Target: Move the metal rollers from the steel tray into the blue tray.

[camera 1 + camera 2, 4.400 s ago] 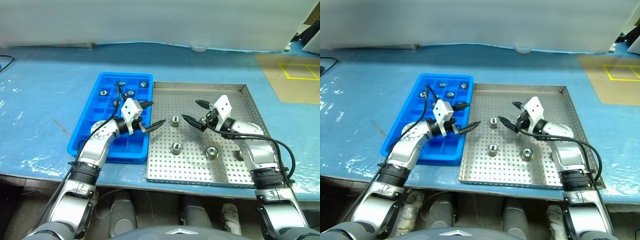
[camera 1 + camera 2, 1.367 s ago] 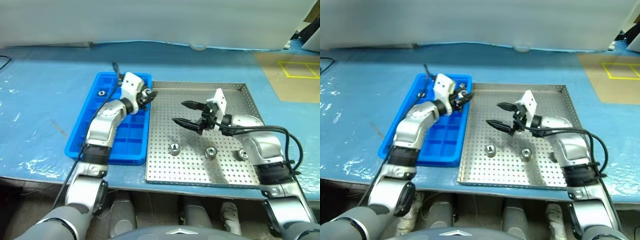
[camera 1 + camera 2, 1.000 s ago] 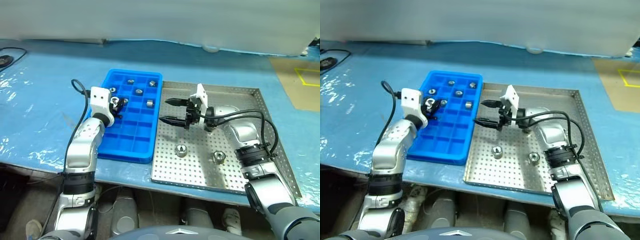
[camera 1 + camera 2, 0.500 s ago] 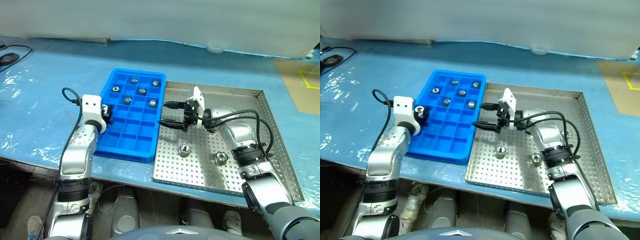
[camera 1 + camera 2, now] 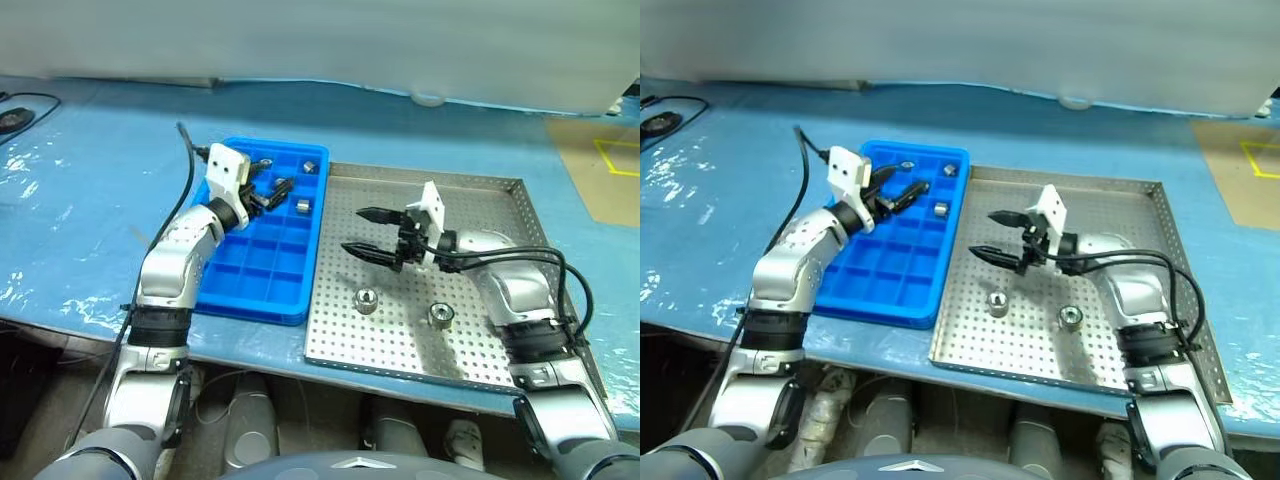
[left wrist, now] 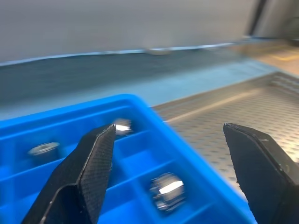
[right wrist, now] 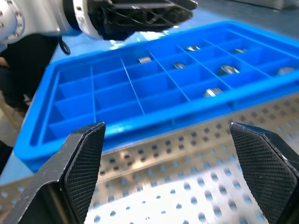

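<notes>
The steel tray's roller nearest the blue tray is upright and clear of its neighbour, so the robot's left gripper keeps going toward it and closes around its sides.
The blue tray lies left of the steel tray, edge to edge. Two metal rollers stand on the steel tray's near half. Several more rollers sit in the blue tray's far compartments. My left gripper hovers open above those far compartments, holding nothing. Above the steel tray's left part my right gripper is wide open and empty, pointing toward the blue tray, a little beyond the nearer roller.
Both trays rest on a blue plastic-covered table. A brown board with yellow tape lies at the far right. A black cable lies at the far left, and a pale wall runs along the back.
My left gripper has opened, left its roller in the blue tray and swung right from the tray's left edge to over the far compartments. My right gripper has drawn back to the right.
</notes>
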Robot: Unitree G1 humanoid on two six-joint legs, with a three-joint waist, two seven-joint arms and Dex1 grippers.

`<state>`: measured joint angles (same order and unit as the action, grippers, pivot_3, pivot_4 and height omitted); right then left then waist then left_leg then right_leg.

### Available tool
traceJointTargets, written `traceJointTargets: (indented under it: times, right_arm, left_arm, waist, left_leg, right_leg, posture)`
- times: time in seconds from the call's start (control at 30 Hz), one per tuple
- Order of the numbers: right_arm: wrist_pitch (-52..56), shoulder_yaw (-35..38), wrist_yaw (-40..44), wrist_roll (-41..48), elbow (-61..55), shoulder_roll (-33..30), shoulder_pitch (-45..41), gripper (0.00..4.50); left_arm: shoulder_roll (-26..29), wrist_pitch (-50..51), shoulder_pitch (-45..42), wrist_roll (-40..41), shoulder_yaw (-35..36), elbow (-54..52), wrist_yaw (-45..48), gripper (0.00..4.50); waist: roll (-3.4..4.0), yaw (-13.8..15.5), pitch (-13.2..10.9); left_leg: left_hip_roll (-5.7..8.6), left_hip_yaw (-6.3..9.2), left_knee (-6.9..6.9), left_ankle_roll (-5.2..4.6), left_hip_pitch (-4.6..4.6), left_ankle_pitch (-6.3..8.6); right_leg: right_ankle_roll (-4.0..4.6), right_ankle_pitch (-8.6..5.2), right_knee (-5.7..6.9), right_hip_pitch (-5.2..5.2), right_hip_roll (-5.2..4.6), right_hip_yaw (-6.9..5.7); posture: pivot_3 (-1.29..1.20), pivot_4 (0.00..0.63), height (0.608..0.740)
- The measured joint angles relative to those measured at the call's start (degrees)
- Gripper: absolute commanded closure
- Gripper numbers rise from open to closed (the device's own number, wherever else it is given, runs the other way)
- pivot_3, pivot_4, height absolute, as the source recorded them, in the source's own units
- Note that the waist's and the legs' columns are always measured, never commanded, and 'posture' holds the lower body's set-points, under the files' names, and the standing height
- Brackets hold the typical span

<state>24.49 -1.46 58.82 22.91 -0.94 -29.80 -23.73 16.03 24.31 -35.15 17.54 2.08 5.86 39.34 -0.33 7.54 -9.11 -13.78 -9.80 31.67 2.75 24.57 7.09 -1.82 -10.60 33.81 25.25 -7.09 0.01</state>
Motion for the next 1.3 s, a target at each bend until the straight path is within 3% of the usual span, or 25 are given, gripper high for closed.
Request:
traceJointTargets:
  times: [0.43,0.7,0.87,0.97,1.13,1.3]
  right_arm:
    - [5.63,10.03,-8.50,3.27,-15.62,-5.27,15.35,0.00]
    - [7.55,12.07,-12.44,5.15,-20.86,-5.73,19.84,0.00]
    - [8.30,12.08,-14.04,5.95,-22.10,-5.72,20.29,0.00]
    - [8.44,12.07,-14.80,6.52,-22.71,-5.71,20.30,0.00]
    - [8.44,11.99,-15.37,6.62,-22.71,-5.70,20.29,0.00]
    - [8.43,11.89,-15.14,6.69,-22.53,-5.70,20.09,0.00]
  left_arm:
    - [2.75,-5.13,-10.58,-0.62,-19.97,15.47,39.14,0.63]
    - [0.26,-18.06,-16.88,-12.02,-31.17,27.73,49.11,0.63]
    - [-1.80,-28.47,-18.51,-20.09,-35.41,33.21,47.74,0.63]
    - [-3.77,-32.48,-18.56,-22.71,-36.27,35.21,45.84,1.21]
    - [-6.04,-32.57,-18.28,-23.27,-35.97,35.55,44.10,2.81]
    - [-5.55,-27.87,-16.54,-21.71,-32.66,34.14,42.12,2.79]
  waist:
    - [0.03,-4.51,0.02]
    - [0.07,-5.95,0.04]
    - [0.11,-6.28,0.07]
    - [0.12,-6.33,0.08]
    - [0.13,-6.32,0.08]
    - [0.13,-6.40,0.08]
  left_leg:
    - [0.03,-0.26,-0.14,-0.01,-0.50,0.01]
    - [0.03,-0.29,-0.15,-0.04,-0.53,0.02]
    - [0.05,-0.29,-0.11,-0.05,-0.57,0.03]
    - [0.04,-0.29,-0.11,-0.05,-0.63,0.03]
    - [0.04,-0.29,-0.11,-0.06,-0.62,0.03]
    - [0.03,-0.29,-0.12,-0.07,-0.62,0.04]
  right_leg:
    - [-0.01,0.00,0.00,-0.15,0.00,0.29]
    - [-0.01,-0.01,-0.04,-0.17,0.01,0.34]
    - [-0.01,0.00,-0.04,-0.25,-0.02,0.34]
    - [-0.01,-0.01,-0.04,-0.31,-0.02,0.33]
    - [-0.01,-0.01,-0.04,-0.29,-0.02,0.33]
    - [-0.01,-0.01,-0.04,-0.27,-0.01,0.33]
  posture:
    - [-0.29,0.150,0.740]
    - [-0.33,0.150,0.740]
    - [-0.34,0.150,0.740]
    - [-0.33,0.150,0.740]
    - [-0.32,0.150,0.740]
    - [-0.28,0.150,0.740]
